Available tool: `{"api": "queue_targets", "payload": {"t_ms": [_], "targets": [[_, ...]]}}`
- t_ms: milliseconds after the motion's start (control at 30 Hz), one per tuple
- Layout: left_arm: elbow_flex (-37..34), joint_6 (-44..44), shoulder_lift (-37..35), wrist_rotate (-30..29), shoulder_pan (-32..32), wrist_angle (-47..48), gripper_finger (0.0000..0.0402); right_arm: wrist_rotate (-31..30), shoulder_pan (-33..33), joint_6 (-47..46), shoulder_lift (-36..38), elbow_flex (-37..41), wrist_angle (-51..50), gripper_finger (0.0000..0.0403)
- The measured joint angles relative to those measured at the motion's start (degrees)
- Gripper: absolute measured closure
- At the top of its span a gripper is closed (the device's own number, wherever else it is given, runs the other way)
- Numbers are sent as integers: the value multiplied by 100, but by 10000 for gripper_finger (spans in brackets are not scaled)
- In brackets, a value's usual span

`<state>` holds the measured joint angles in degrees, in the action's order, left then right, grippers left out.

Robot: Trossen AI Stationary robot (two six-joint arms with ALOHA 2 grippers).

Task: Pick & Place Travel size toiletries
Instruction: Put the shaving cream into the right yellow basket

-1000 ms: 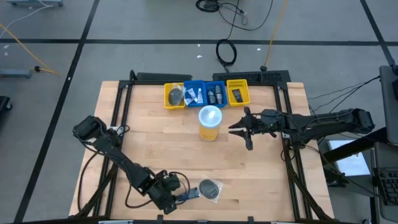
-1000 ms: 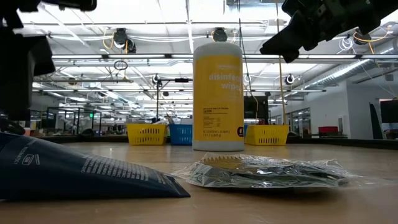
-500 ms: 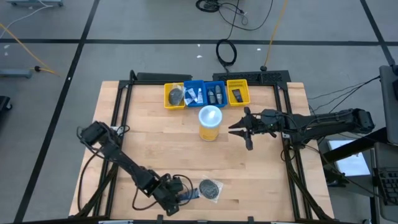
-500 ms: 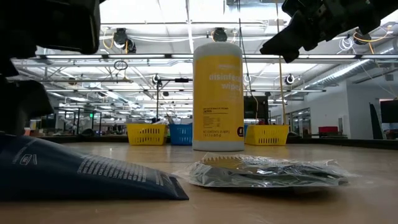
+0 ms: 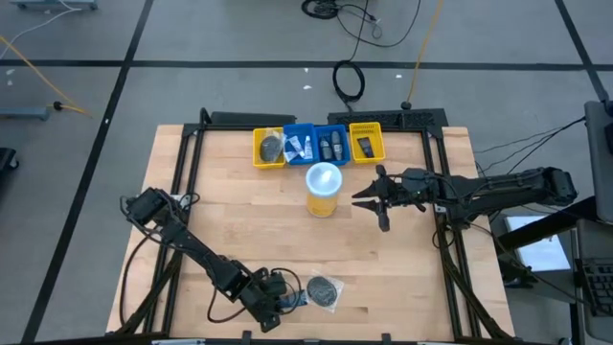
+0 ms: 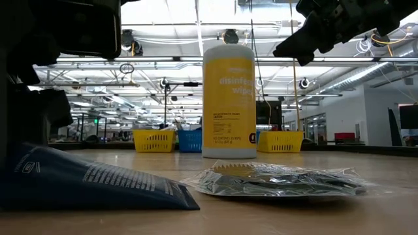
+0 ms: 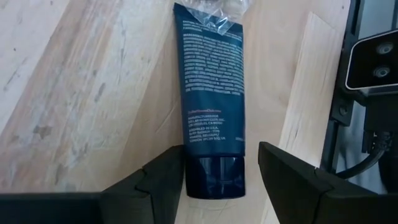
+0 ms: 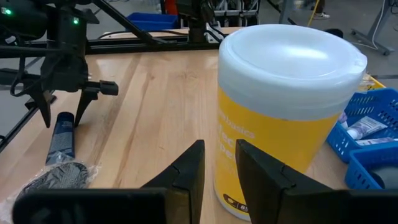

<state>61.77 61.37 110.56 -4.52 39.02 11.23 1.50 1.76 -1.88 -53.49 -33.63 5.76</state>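
Note:
The dark navy tube will slide free of the packet when the robot lifts it, because the clear wrap lies loosely over the crimped end.
A dark navy tube lies flat on the table near its near edge, with its crimped end under the clear wrap of a round dark grey packet. My left gripper is open and low over the tube, slanting down, one finger on either side of the cap end. My right gripper hangs in the air right of the yellow canister, open by a narrow gap with nothing between its fingers. My left gripper has its two fingers on either side of the tube's cap. One finger lies close against the cap's side, and I cannot tell whether it touches. The other finger stands clear of the cap. The tube lies flat on the wood.
Yellow and blue bins stand in a row at the table's far edge, holding small items. The tall yellow canister with a pale lid stands just in front of them. A black frame rail runs beside the tube.
My left gripper has come down toward the table over the tube's cap end, tipping a little, and has stayed open. The tube and the packet lie as before.

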Motion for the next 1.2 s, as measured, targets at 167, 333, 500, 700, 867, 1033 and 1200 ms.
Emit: {"api": "queue_targets", "payload": {"t_ms": [167, 333, 500, 700, 867, 1033, 1200], "targets": [[-12, -45, 4, -2, 9, -39, 190, 1, 0, 66, 0, 0, 0, 316], [-17, -127, 7, 18, 9, -45, 190, 2, 0, 87, 0, 0, -2, 316], [-19, -124, 11, 93, 7, -15, 201, 2, 0, 87, 0, 0, -2, 316], [-23, -144, 11, 298, -46, 54, 290, 2, 0, 87, 0, 0, -2, 316], [-24, -182, -36, 518, -156, 60, 295, 2, 1, 86, 0, 0, -2, 316], [-49, -450, -270, 478, -231, 242, 295, 2, 2, 69, 0, 0, -4, 316], [-57, -433, -695, -45, -235, 728, 295, 2, 0, 87, 0, 0, -4, 316]]}}
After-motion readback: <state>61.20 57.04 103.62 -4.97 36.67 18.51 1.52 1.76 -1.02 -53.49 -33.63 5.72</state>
